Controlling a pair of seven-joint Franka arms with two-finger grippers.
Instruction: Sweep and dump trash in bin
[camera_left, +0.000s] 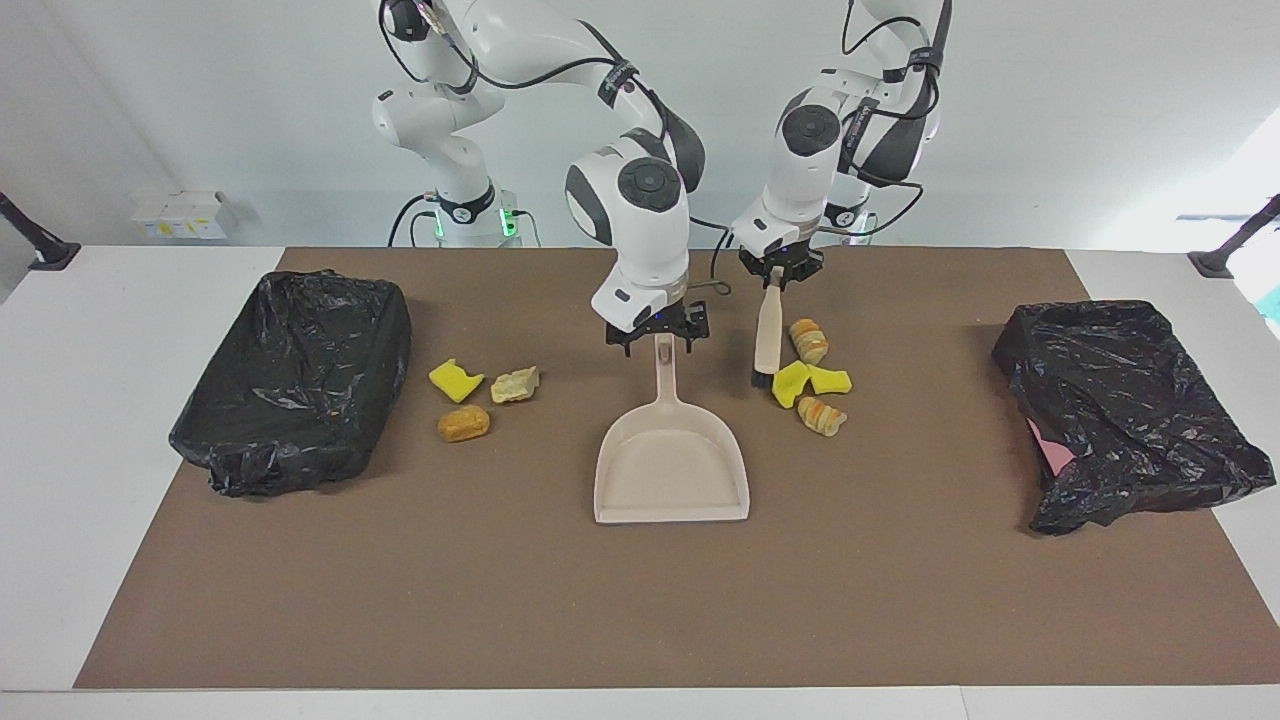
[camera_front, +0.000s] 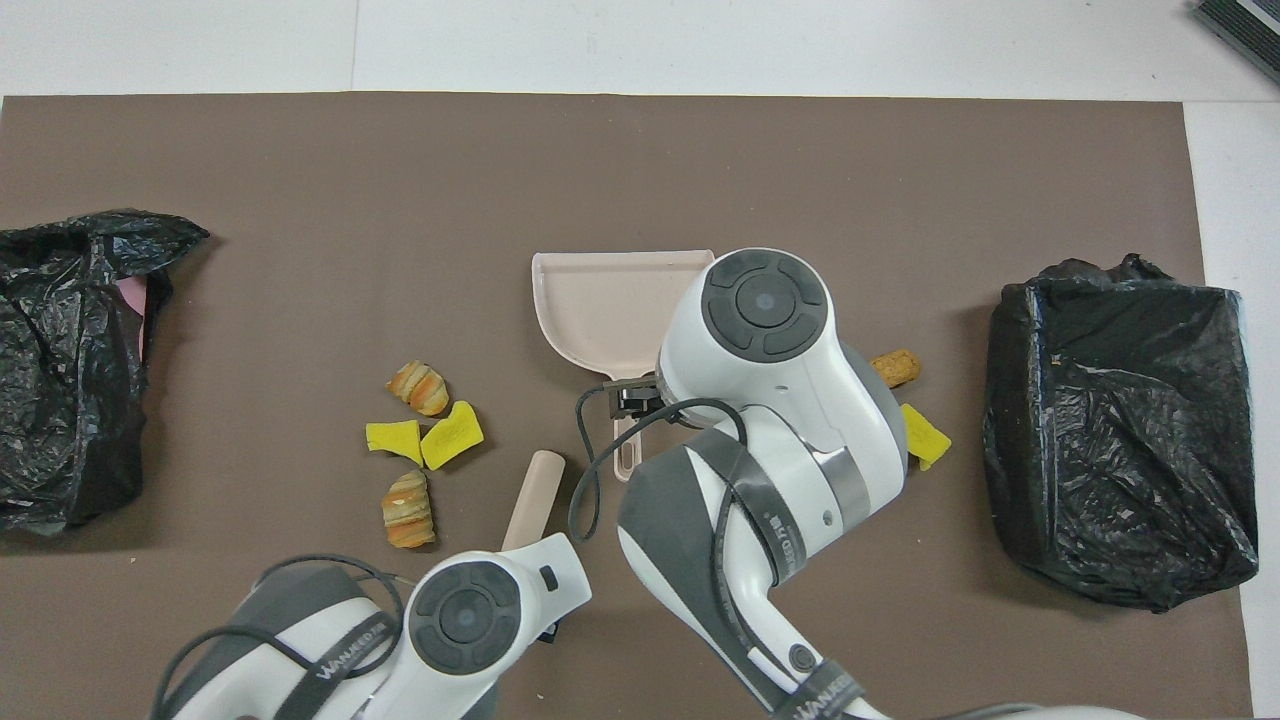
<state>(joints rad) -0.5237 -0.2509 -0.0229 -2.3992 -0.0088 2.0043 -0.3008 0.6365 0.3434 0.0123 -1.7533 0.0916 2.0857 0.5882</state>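
Note:
I can see the dustpan's open edge (camera_front: 621, 256) facing past the trash lumps beside the brush, so next my right gripper turns the dustpan toward those lumps (camera_front: 422, 442) before my left gripper sweeps.
My right gripper (camera_left: 660, 338) is open above the handle of the beige dustpan (camera_left: 672, 470), which rests on the brown mat mid-table; it also shows in the overhead view (camera_front: 600, 305). My left gripper (camera_left: 775, 272) is shut on the handle of a beige brush (camera_left: 767, 335) that lies about level, bristles on the mat. Several trash lumps lie beside the brush: two yellow foam chunks (camera_left: 790, 384) (camera_left: 831, 380) and two striped bread pieces (camera_left: 808, 340) (camera_left: 822, 416). Three more lumps, yellow (camera_left: 455, 380), tan (camera_left: 515, 384) and orange-brown (camera_left: 463, 424), lie toward the right arm's end.
A bin lined with a black bag (camera_left: 300, 385) stands at the right arm's end of the table. A second black-bagged bin (camera_left: 1125, 410), with some pink showing, stands at the left arm's end. The brown mat (camera_left: 640, 600) covers the table's middle.

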